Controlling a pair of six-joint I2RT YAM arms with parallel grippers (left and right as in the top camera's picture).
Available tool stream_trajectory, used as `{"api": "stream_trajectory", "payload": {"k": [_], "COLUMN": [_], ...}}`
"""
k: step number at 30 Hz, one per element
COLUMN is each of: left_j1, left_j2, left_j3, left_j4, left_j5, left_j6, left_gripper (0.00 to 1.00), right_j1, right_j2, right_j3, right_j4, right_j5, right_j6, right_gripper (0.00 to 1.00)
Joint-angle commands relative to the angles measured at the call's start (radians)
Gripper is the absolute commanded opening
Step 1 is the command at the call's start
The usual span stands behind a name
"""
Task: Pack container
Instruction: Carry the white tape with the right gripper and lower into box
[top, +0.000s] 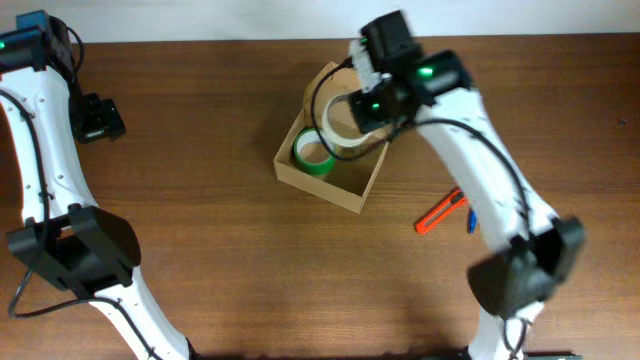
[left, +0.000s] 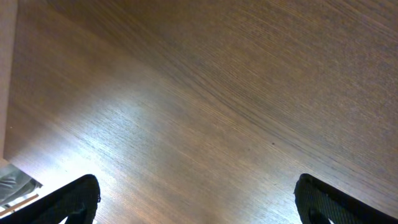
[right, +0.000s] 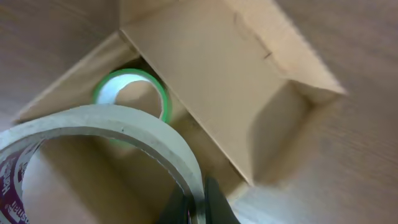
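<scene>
The beige tape roll (top: 331, 132) is held at a slant above the open box. My right gripper goes on toward the green tape roll (top: 313, 153) before it lets go of the beige tape roll on top of it.
The container (top: 360, 190) is a tan cardboard box, open, at the table's upper middle, its flap lid (top: 325, 80) raised at the back. A green tape roll (top: 314, 155) lies inside at its left; it also shows in the right wrist view (right: 163, 99). My right gripper (top: 372, 108) is shut on the rim of a large beige tape roll (top: 340, 135) and holds it over the open box. In the right wrist view the fingers (right: 198, 202) pinch the beige roll (right: 143, 134) above the box interior (right: 224, 81). My left gripper (left: 198, 198) is open and empty over bare table at the far left.
An orange utility knife (top: 440, 211) and a small blue object (top: 471, 220) lie on the table right of the box, under my right arm. The wooden table (top: 220, 260) surrounds the box.
</scene>
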Motion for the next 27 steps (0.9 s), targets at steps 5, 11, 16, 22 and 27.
{"api": "stream_trajectory", "payload": {"k": [5, 11, 16, 22, 27], "left_j1": [0.005, 0.005, 0.005, 0.005, 0.005], "left_j2": [-0.001, -0.001, -0.001, -0.001, -0.001], "left_j3": [-0.004, -0.004, -0.004, -0.004, -0.004], "left_j4": [0.002, 0.001, 0.001, 0.002, 0.002], "left_j5": [0.003, 0.003, 0.003, 0.003, 0.003], "left_j6": [0.009, 0.009, 0.009, 0.009, 0.009], "left_gripper": [1.0, 1.0, 1.0, 1.0, 1.0], "right_j1": [0.041, 0.057, 0.065, 0.067, 0.073], "right_j2": [0.159, 0.215, 0.246, 0.283, 0.309], "right_j3": [-0.007, -0.007, -0.007, -0.007, -0.007], "right_j4": [0.068, 0.139, 0.174, 0.192, 0.193], "right_j5": [-0.028, -0.042, -0.075, -0.075, -0.075], "right_j6": [-0.006, 0.02, 0.032, 0.053, 0.055], "right_gripper": [0.03, 0.03, 0.03, 0.04, 0.04]}}
